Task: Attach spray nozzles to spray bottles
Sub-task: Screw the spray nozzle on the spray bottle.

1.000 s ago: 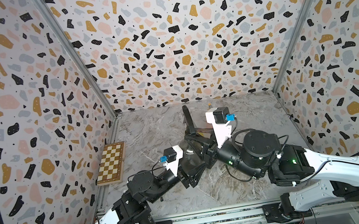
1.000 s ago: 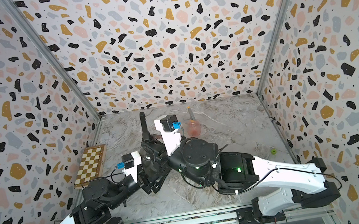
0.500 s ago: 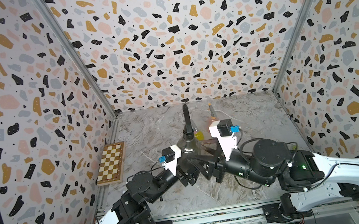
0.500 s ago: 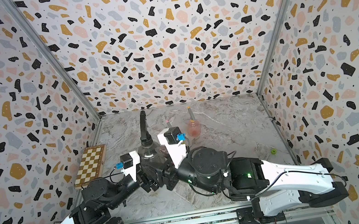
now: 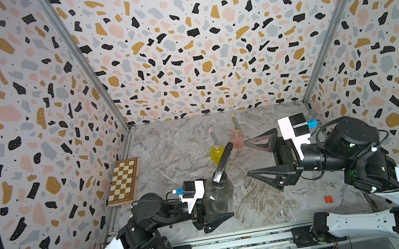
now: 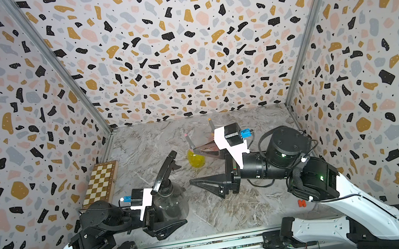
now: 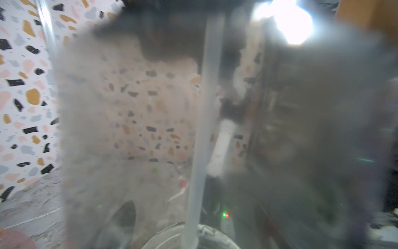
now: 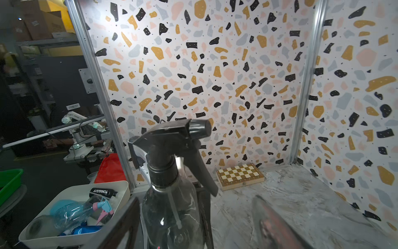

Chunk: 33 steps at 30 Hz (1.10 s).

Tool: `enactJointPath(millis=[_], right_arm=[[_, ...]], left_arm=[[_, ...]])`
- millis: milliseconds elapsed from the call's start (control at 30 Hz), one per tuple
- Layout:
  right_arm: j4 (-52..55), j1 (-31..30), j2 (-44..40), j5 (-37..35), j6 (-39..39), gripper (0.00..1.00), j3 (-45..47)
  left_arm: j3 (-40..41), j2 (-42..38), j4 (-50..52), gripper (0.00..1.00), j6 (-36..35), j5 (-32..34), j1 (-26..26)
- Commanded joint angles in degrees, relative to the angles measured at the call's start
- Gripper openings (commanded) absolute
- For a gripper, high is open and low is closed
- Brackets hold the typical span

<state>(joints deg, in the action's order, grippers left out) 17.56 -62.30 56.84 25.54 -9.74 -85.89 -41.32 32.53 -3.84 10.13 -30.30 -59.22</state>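
Observation:
I should use my right gripper, now open and clear of the black spray nozzle (image 5: 223, 163), to brace the nozzle head (image 6: 166, 169) while my left gripper twists the bottle.
The smoky grey spray bottle (image 5: 217, 194) (image 6: 171, 204) is held upright in the air above the table, with the black spray nozzle (image 5: 223, 163) (image 8: 172, 140) seated on its neck. My left gripper (image 5: 227, 198) is shut around the bottle's belly. The bottle fills the left wrist view, blurred, its dip tube (image 7: 202, 129) running through it. My right gripper (image 5: 247, 158) (image 6: 193, 166) hangs open and empty to the bottle's right, well apart from it. Behind stand the yellow bottle (image 5: 217, 153) with a grey, pink-tipped nozzle (image 5: 213, 139) and the pink bottle (image 5: 238, 139) with a grey, orange-tipped nozzle (image 5: 235, 123).
A folded chessboard (image 5: 123, 180) (image 8: 240, 175) lies along the left wall. A small red piece (image 5: 328, 199) sits on the table at the front right. Outside the enclosure, a white bin (image 8: 75, 204) holds other bottles. Patterned walls close in three sides.
My right gripper let go of the black nozzle, opened wide and drew back to the right. My left gripper stayed shut on the grey bottle, which shifted slightly toward the front.

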Motion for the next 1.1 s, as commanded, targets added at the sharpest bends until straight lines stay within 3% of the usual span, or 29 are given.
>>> enactJointPath(millis=[0, 100, 200, 400, 533, 733, 1067], right_arm=[[-0.31, 0.8, 2.03, 12.12, 2.0, 0.82, -2.4], [-0.09, 0.76, 4.2, 15.99, 1.74, 0.78, -4.13], [1.27, -1.04, 4.84, 14.74, 2.34, 0.73, -5.27], [5.54, -11.79, 4.58, 1.58, 4.91, 0.7, -6.52], [4.82, -16.89, 3.45, -4.13, 3.7, 0.68, -4.87], [3.45, -23.11, 4.19, -9.6, 2.88, 0.65, -3.62], [1.18, -24.01, -2.51, -12.64, 3.14, 0.67, 2.25]], left_arm=[[-2.14, 0.14, -1.69, 0.0, 1.56, -7.72, 0.15], [-2.74, 0.71, -0.06, 0.0, 1.27, -6.13, 0.14], [-2.59, 0.25, 1.26, 0.0, 0.49, -1.14, 0.15], [-2.7, 0.16, 3.22, 0.0, -0.2, 9.97, 0.33], [-2.62, 0.29, 2.88, 0.0, -0.02, 13.64, 0.6], [-2.84, 1.64, 1.95, 0.0, 0.44, 15.2, 0.69], [-2.57, 1.22, 1.64, 0.0, -1.8, 9.8, 0.77]])
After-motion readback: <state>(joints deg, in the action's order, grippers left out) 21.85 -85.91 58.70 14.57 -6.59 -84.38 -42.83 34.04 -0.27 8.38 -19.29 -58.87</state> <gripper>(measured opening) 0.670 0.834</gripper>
